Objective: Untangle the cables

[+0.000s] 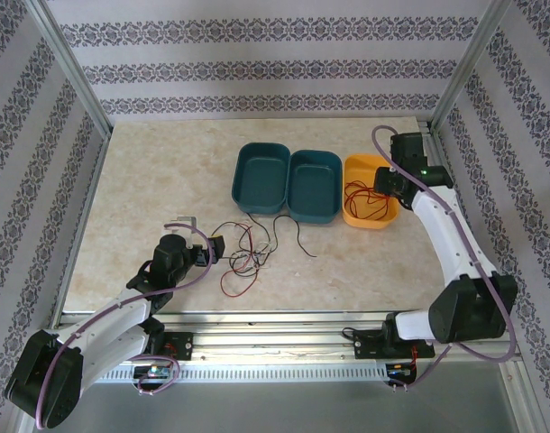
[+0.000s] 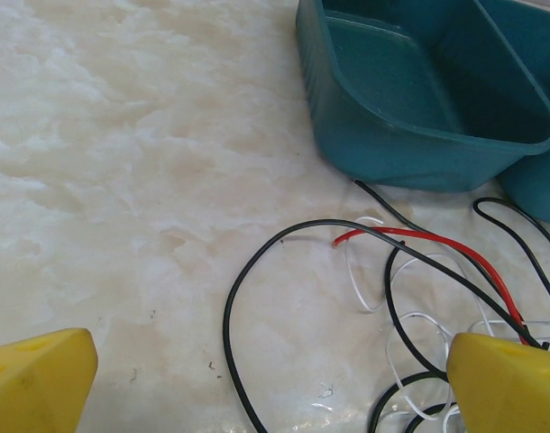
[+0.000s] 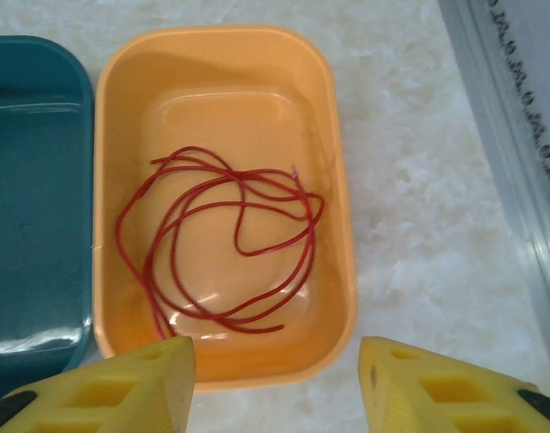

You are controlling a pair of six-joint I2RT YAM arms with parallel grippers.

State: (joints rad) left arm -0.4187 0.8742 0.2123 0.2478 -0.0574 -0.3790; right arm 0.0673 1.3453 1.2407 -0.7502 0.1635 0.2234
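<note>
I keep moving my right gripper to the red cable's loose end (image 2: 339, 241), which sticks out of the tangle toward the teal bin, until its fingers straddle the cable (image 2: 419, 234).
A loose tangle of cables (image 1: 245, 251), red, black and white, lies on the table in front of the teal bins. My left gripper (image 1: 209, 249) sits at the tangle's left edge, jaws wide open. In the left wrist view a black cable (image 2: 228, 316) loops between the yellow fingertips (image 2: 41, 379), while a red cable (image 2: 410, 236) and a white cable (image 2: 356, 280) lie toward the right finger; nothing is gripped by the left gripper (image 2: 275, 397). Red cables (image 3: 230, 234) are coiled inside the orange bin (image 3: 343, 225). My right gripper (image 3: 277, 379) hovers open above that bin's near rim, holding nothing.
Two teal bins (image 1: 260, 176) (image 1: 316, 185) stand side by side left of the orange bin (image 1: 352, 167). The teal bin (image 2: 410, 90) is close ahead of the left gripper. A metal frame rail (image 3: 514, 162) runs just right of the orange bin.
</note>
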